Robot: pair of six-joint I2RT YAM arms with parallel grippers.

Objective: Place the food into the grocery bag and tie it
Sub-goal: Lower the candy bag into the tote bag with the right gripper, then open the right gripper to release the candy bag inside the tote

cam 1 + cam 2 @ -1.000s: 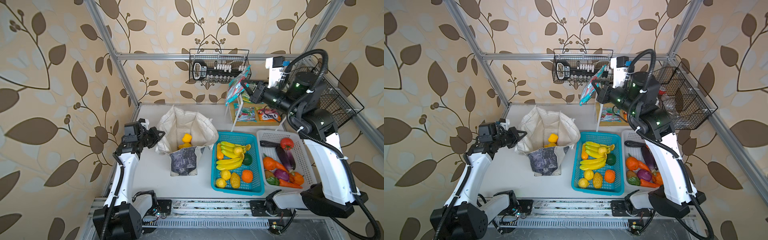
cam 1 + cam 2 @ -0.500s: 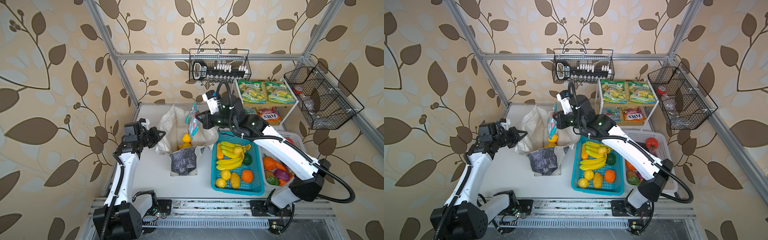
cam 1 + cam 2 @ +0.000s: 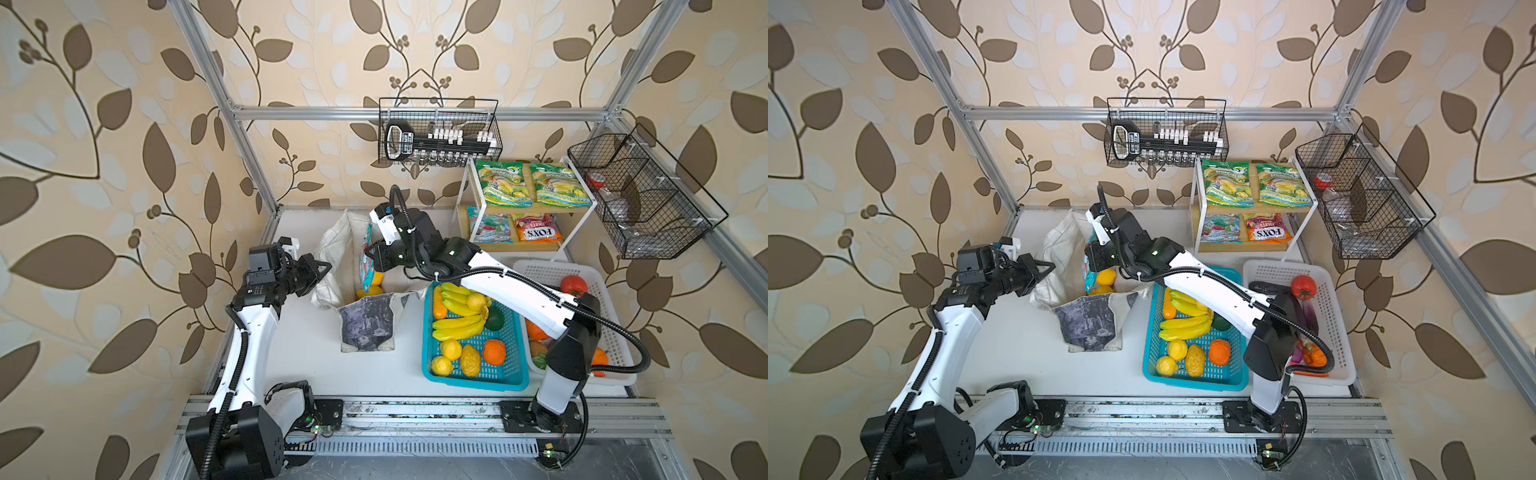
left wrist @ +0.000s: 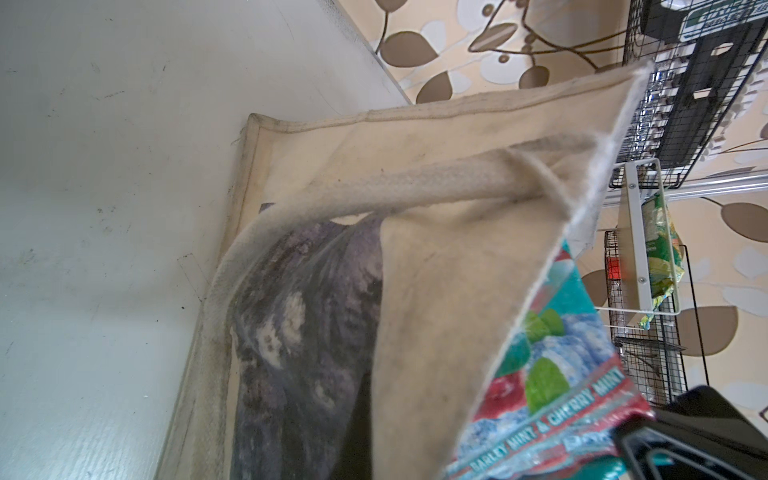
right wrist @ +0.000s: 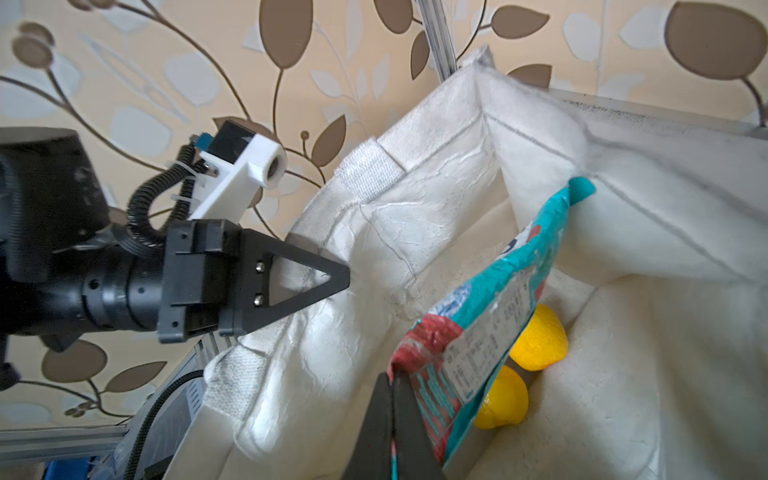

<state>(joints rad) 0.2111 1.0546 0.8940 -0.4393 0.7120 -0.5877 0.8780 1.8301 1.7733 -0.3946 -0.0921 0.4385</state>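
I keep lowering the blue sweet packet with my right gripper until it reaches the yellow fruits and then let go, because it hangs edge-on inside the bag's opening.
The off-white grocery bag stands open at the middle left of the table. My left gripper is shut on the bag's left rim and holds it up. Over the bag's mouth, my right gripper is shut on a blue sweet packet, which hangs partly inside. Two yellow fruits lie on the bag's bottom. The left wrist view shows the bag's wall and a white handle, not its own jaws.
Right of the bag a blue basket holds bananas, lemons and an orange. A white basket with a tomato and vegetables sits under my right arm. A white shelf rack with sweet packets stands at the back right. Black wire baskets hang on the walls.
My right arm has swung from the shelf rack at the back right across to the bag's mouth with the blue packet in its grip. The left arm has not moved.
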